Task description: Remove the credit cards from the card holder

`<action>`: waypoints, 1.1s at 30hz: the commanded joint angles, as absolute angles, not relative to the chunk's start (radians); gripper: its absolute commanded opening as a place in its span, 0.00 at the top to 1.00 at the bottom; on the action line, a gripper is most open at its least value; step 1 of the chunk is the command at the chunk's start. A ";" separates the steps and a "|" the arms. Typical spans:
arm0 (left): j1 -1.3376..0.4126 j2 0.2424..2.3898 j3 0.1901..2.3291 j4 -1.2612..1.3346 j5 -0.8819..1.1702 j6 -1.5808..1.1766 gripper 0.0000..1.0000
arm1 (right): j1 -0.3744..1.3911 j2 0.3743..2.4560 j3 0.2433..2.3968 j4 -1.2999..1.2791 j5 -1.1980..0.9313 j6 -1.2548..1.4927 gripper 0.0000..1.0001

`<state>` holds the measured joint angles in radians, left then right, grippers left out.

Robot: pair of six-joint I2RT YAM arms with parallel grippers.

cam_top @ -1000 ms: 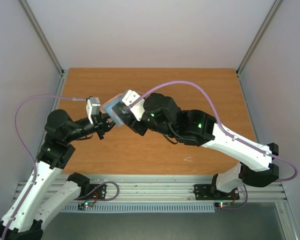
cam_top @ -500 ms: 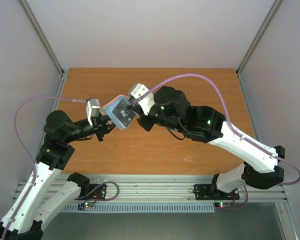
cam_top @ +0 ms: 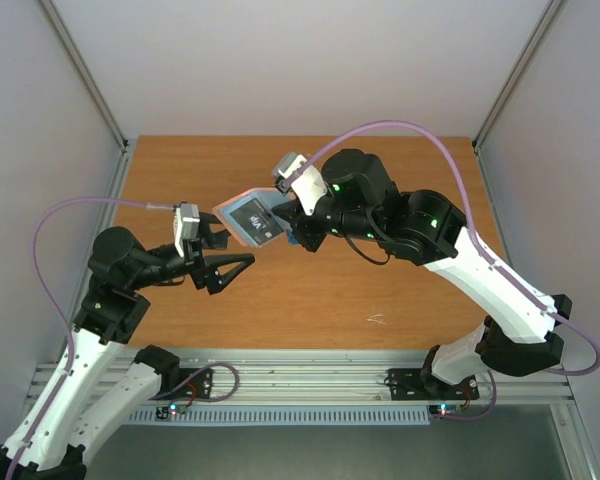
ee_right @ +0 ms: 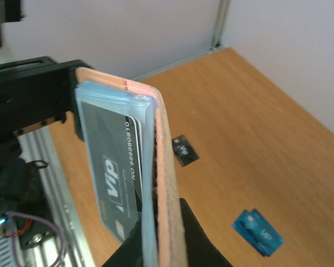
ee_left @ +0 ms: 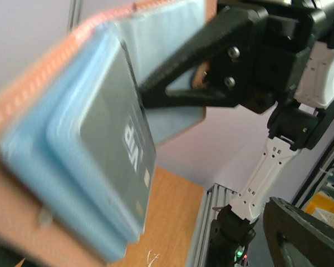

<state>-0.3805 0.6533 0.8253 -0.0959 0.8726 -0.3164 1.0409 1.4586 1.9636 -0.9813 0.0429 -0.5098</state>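
I need to free my right gripper, holding the card holder and facing the grey card's edge (ee_right: 135,153), so my left gripper should take the card holder's outer edge (cam_top: 230,224).
My right gripper (ee_right: 158,245) is shut on the lower edge of the card holder (ee_right: 166,167) and holds it in the air, salmon pink outside, light blue inside. A dark grey card (ee_right: 108,167) marked VIP sticks out of its pocket, with a white edge right behind it. From above, the card holder (cam_top: 238,198) hangs over the table's middle with the grey card (cam_top: 257,220) facing up. My left gripper (cam_top: 232,250) stands open just below and left of it, touching nothing. The left wrist view has the card holder (ee_left: 39,161) close up and one own finger (ee_left: 300,233).
A small black card (ee_right: 185,150) and a bright blue card (ee_right: 258,232) lie flat on the wooden table (cam_top: 400,290), the black one beneath the left gripper and the blue one beneath the right arm. Grey walls close in the table on three sides. The metal rail (cam_top: 310,385) runs along the near edge.
The right gripper closed on the card holder; the left gripper then let go and opened wide. The holder moved slightly up and right with the right arm.
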 commanded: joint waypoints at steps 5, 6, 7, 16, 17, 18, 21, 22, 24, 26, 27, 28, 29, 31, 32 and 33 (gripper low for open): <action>-0.325 0.638 0.802 -0.015 0.803 -0.460 0.40 | 1.043 1.451 1.959 -0.952 -0.189 -0.507 0.99; -0.314 0.632 0.801 -0.011 0.813 -0.465 0.55 | 1.039 1.448 1.958 -0.950 -0.201 -0.508 0.99; -0.308 0.626 0.801 0.017 0.824 -0.470 0.68 | 1.034 1.446 1.957 -0.950 -0.218 -0.507 0.99; -0.286 0.595 0.811 -0.011 0.872 -0.483 1.00 | 0.910 1.435 1.908 -0.923 -0.398 -0.444 0.77; -0.285 0.592 0.814 -0.069 0.826 -0.471 1.00 | 0.873 1.434 1.898 -0.926 -0.403 -0.420 0.68; -0.282 0.588 0.818 -0.127 0.755 -0.461 1.00 | 0.835 1.438 1.900 -0.940 -0.399 -0.395 0.61; -0.270 0.593 0.824 -0.309 0.472 -0.405 1.00 | 0.750 1.474 1.982 -1.071 -0.334 -0.379 0.51; -0.268 0.598 0.827 -0.361 0.390 -0.382 1.00 | 0.746 1.491 2.031 -1.129 -0.281 -0.394 0.50; -0.267 0.603 0.833 -0.433 0.266 -0.327 1.00 | 0.747 1.531 2.140 -1.227 -0.201 -0.412 0.51; -0.267 0.607 0.842 -0.471 0.203 -0.287 1.00 | 0.760 1.570 2.225 -1.296 -0.164 -0.414 0.58; -0.268 0.606 0.843 -0.475 0.198 -0.279 1.00 | 0.782 1.581 2.249 -1.311 -0.185 -0.434 0.63; -0.267 0.609 0.845 -0.471 0.212 -0.270 1.00 | 0.824 1.586 2.257 -1.310 -0.232 -0.470 0.65; -0.267 0.609 0.846 -0.460 0.241 -0.266 1.00 | 0.876 1.590 2.247 -1.300 -0.305 -0.521 0.65; -0.268 0.616 0.853 -0.437 0.293 -0.265 1.00 | 0.975 1.599 2.208 -1.257 -0.514 -0.607 0.66; -0.268 0.621 0.859 -0.435 0.303 -0.264 1.00 | 1.005 1.608 2.191 -1.218 -0.619 -0.617 0.67; -0.267 0.626 0.866 -0.438 0.301 -0.260 1.00 | 1.020 1.619 2.171 -1.166 -0.710 -0.596 0.69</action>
